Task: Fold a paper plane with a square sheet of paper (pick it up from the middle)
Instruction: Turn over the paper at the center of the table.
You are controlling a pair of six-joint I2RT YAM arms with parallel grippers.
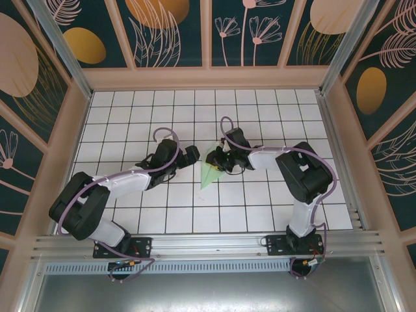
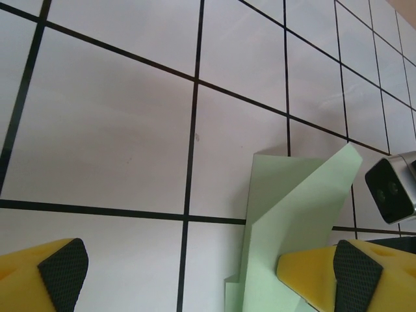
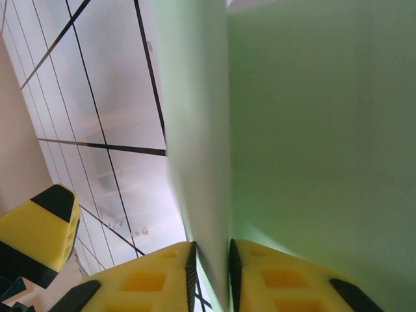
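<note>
The paper's raised flap (image 2: 328,184) sticks stiffly away from the layer below, so I expect the folded paper (image 2: 281,246) to stay upright with its layers apart when I lift it.
The square sheet of paper (image 1: 208,174) is pale mint green and folded into a narrow creased shape, standing partly raised off the grid table between the two grippers. My right gripper (image 1: 214,160) pinches a raised fold of it: in the right wrist view the paper (image 3: 292,130) runs down between the nearly closed yellow fingers (image 3: 149,279). My left gripper (image 1: 193,156) stands wide open just left of the paper. In the left wrist view the paper (image 2: 292,208) lies under the right fingertip (image 2: 354,276), with bare table between the jaws of this gripper (image 2: 208,279).
The white gridded table (image 1: 162,110) is walled by wooden panels on three sides. The right wrist's camera housing (image 2: 390,188) sits close beside the left gripper. A left gripper finger (image 3: 39,234) shows beside the right one.
</note>
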